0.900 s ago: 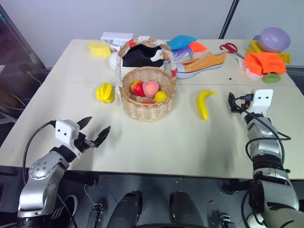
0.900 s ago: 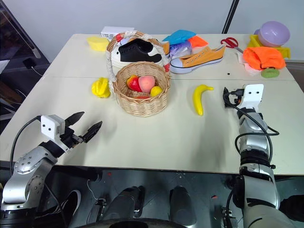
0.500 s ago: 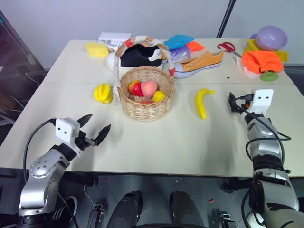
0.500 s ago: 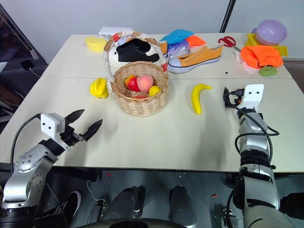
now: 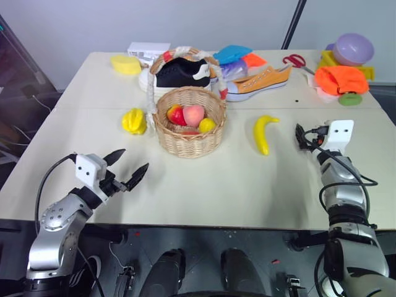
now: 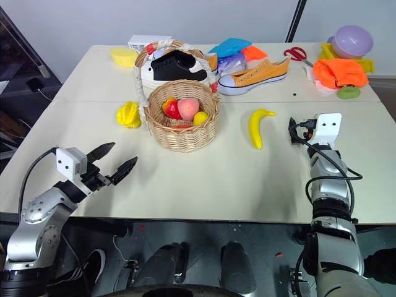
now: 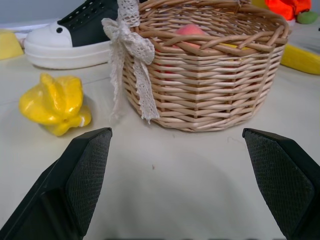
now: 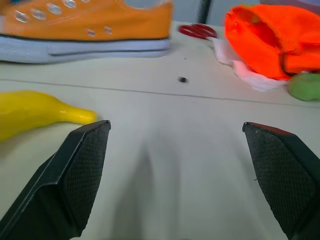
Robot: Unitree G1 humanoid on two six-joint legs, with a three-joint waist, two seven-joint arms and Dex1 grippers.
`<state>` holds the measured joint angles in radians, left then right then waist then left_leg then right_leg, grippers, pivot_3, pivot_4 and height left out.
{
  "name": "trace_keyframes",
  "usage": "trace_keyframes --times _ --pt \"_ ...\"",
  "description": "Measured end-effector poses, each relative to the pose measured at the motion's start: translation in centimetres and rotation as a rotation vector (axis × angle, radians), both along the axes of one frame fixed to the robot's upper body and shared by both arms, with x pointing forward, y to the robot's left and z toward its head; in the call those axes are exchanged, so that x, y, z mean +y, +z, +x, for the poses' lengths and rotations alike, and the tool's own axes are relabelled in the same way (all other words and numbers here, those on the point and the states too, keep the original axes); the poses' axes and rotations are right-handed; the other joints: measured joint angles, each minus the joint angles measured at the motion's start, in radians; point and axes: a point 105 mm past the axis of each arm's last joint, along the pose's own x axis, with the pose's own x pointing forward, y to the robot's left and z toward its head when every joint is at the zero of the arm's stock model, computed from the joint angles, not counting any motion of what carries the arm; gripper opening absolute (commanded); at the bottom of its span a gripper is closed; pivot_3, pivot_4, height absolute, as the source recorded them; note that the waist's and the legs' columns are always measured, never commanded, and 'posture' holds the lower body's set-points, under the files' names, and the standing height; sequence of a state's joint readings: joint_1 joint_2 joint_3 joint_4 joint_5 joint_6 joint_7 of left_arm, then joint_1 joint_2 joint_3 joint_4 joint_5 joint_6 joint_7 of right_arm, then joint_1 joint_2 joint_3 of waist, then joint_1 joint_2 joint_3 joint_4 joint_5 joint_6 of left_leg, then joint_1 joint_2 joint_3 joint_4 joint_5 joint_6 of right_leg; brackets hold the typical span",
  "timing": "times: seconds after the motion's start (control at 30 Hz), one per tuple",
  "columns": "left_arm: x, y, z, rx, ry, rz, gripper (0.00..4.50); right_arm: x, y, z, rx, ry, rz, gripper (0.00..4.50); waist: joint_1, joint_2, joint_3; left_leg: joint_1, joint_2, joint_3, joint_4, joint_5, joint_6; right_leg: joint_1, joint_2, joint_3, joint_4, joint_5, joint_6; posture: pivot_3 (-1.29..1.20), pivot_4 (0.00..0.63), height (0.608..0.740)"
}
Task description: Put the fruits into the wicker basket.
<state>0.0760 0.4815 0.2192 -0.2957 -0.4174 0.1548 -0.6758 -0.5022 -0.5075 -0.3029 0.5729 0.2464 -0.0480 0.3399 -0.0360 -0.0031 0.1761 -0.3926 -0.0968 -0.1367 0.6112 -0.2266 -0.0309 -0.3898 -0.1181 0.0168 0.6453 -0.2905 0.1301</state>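
The banana is beside the empty tabletop (image 5: 289, 125) that my right gripper's open fingers face, so next my right gripper swings over and grabs the banana's near half (image 5: 262, 143) from above.
The wicker basket (image 5: 190, 133) stands mid-table and holds a pink peach (image 5: 195, 114), a red piece (image 5: 179, 116) and a small yellow piece (image 5: 208, 125). Just left of the basket lies a yellow starfruit (image 5: 134, 120), seen again as the starfruit (image 7: 55, 102) in the left wrist view. To the basket's right a banana (image 5: 264, 132) rests on the table. My left gripper (image 5: 132, 160) is open near the front left edge and points at the basket (image 7: 210, 75). My right gripper (image 8: 175, 127) is open and empty, right of the banana (image 8: 35, 117).
Behind the basket are a black-and-white shoe (image 5: 179, 73) and an orange sneaker (image 5: 260, 81). Red scissors (image 5: 299, 62), an orange cloth (image 5: 341, 79) and a purple bowl (image 5: 354, 49) sit at the back right. At the back left is a yellow sponge (image 5: 127, 64).
My left gripper has crept slightly forward toward the basket. The right arm has shifted slightly left and toward the front, and the fruits have stayed where they were.
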Motion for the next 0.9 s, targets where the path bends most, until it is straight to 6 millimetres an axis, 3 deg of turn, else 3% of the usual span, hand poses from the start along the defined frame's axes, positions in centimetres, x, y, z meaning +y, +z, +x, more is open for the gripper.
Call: trace_keyframes --times 0.13,0.3,0.4,0.57,0.73,0.9 --pt "-0.6 -0.2 -0.4 0.002 -0.056 0.027 4.5 2.1 1.7 -0.9 0.036 0.119 0.044 4.42 0.004 0.0 0.0 -0.001 0.001 0.0 0.0 0.0 0.0 -0.001 0.0 0.0 0.0 0.0 0.0 0.0 0.15 0.74" --pt "-1.9 0.5 -0.8 -0.006 -0.157 0.061 4.5 6.9 1.3 -2.4 0.301 0.307 0.032 4.42 0.018 0.0 0.0 -0.003 0.002 0.001 0.001 0.0 0.0 -0.004 0.0 0.001 0.0 -0.001 -0.003 0.0 0.15 0.74" --pt "-3.2 0.6 -1.1 -0.007 -0.227 0.075 4.5 9.7 2.3 -2.4 0.372 0.373 -0.003 4.42 0.023 0.0 0.0 -0.005 0.002 0.002 0.001 0.0 0.0 -0.006 0.0 0.001 -0.001 -0.001 -0.004 0.0 0.15 0.74" --pt "-5.1 1.0 -2.0 -0.019 -0.331 0.077 4.5 10.6 2.3 -1.5 0.456 0.313 -0.036 4.42 0.028 -0.002 0.0 -0.013 0.002 0.0 0.002 0.0 0.0 -0.012 0.0 0.0 0.0 0.001 -0.002 0.0 0.15 0.74" --pt "-5.5 2.0 -2.1 -0.055 -0.367 0.081 4.5 9.6 1.3 -0.4 0.517 0.227 -0.031 4.42 0.024 -0.002 0.0 -0.015 0.002 0.001 0.002 0.0 0.0 -0.015 0.001 -0.001 0.0 0.001 -0.002 0.0 0.15 0.74" --pt "-5.6 2.3 -2.1 -0.066 -0.367 0.079 4.5 10.3 0.1 -0.1 0.554 0.233 -0.023 4.42 0.019 -0.002 0.0 -0.015 0.003 0.001 0.002 0.0 0.0 -0.015 0.002 -0.001 0.001 0.002 -0.002 0.0 0.15 0.74"
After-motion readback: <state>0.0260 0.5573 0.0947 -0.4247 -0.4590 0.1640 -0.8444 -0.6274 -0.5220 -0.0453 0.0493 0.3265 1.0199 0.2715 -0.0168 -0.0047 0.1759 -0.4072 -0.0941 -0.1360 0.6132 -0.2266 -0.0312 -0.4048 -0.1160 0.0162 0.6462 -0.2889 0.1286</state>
